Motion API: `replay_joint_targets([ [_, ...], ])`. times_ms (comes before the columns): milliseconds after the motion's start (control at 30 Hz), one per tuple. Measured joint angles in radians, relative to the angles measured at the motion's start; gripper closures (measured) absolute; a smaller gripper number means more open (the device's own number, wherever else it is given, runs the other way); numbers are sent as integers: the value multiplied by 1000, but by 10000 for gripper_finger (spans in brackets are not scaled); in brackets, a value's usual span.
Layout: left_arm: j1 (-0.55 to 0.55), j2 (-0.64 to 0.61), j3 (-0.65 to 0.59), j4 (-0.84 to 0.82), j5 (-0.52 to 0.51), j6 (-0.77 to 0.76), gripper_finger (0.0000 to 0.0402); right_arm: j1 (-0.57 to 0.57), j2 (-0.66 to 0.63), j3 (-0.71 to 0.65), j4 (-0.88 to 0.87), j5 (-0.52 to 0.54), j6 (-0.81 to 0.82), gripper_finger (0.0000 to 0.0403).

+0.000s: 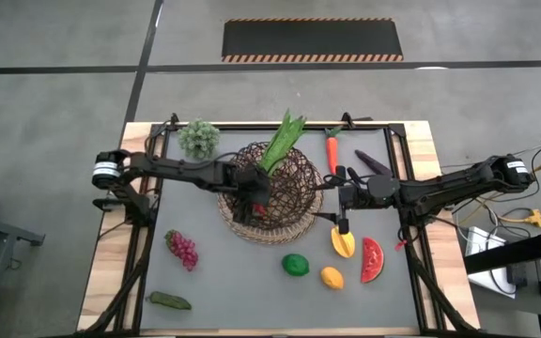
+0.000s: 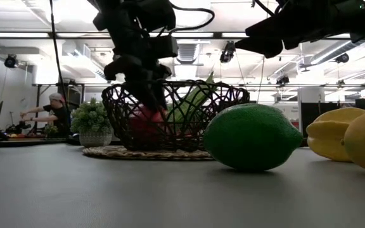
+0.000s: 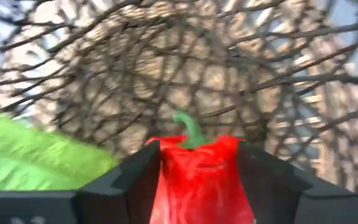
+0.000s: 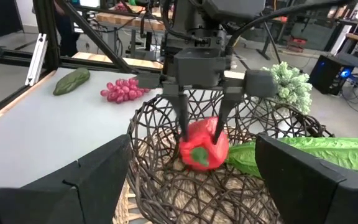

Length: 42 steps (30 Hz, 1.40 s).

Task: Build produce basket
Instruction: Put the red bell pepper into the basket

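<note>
The red pepper's stem [image 4: 199, 155] points toward the basket's bottom, so my left gripper should retake the red pepper, lift it clear and hand it to my right gripper.
The dark wire basket [image 1: 294, 202] stands mid-table on a tan woven mat, with long green leaves [image 1: 285, 143] leaning on its far rim. My left gripper [image 1: 256, 199] reaches down into the basket and is shut on the red pepper [image 4: 202, 148]. My right gripper [image 1: 346, 192] hovers open and empty just right of the basket, its fingers framing the right wrist view [image 4: 191, 186]. On the table lie the carrot [image 1: 332, 150], grapes [image 1: 181, 249], lime [image 1: 295, 265], lemon [image 1: 332, 278], star fruit [image 1: 344, 241] and watermelon slice [image 1: 372, 259]. My left gripper pinches the red pepper by its two sides [image 3: 166, 180] between its two fingers [image 4: 182, 115], with the green stem [image 3: 188, 127] poking out past the fingertips. The fingers come from above, pointing down into the basket. The pepper is low inside the basket beside the leaves; I cannot tell whether it touches the bottom.
A pale bushy clump in a pot [image 1: 198, 138] stands at the far left of the basket. A dark green pod-like vegetable [image 1: 169, 300] lies near the front left corner. A dark frame [image 1: 407, 169] runs around the table top. A person stands in the room beyond [image 2: 56, 114].
</note>
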State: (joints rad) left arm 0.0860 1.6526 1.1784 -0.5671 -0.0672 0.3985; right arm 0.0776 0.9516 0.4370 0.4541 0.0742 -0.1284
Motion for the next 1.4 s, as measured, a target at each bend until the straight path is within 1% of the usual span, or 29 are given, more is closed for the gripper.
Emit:
replay_joint_targets([
  [67,0,-10,12,2,-31,-14,229,0,0,0,0,0,5,76],
  [133,0,-17,27,2,-67,-38,233,0,0,0,0,0,7,76],
  [233,0,-36,36,-40,-73,-50,225,0,0,0,-3,0,9,76],
  [333,-1,-56,39,-75,-73,-67,198,0,2,-1,-5,0,14,76],
  [433,-1,-69,37,-121,-74,-105,158,0,7,-1,-4,1,20,76],
  [533,-1,-71,26,-160,-74,-96,123,0,14,-2,-5,4,18,76],
  [633,0,-72,19,-148,-65,-52,107,0,17,-3,-2,4,18,76],
  [733,2,-66,10,-145,-54,-22,105,0,17,-3,-3,4,25,76],
  [867,20,-54,4,-144,11,-19,105,0,17,-3,-3,4,32,76],
  [933,28,-53,3,-139,28,-17,104,0,17,-3,-2,4,32,76],
  [1333,90,-49,-9,-114,70,-18,105,0,17,-3,0,4,43,76],
  [1400,96,-49,-10,-113,73,-19,110,0,17,-3,0,4,43,76],
])
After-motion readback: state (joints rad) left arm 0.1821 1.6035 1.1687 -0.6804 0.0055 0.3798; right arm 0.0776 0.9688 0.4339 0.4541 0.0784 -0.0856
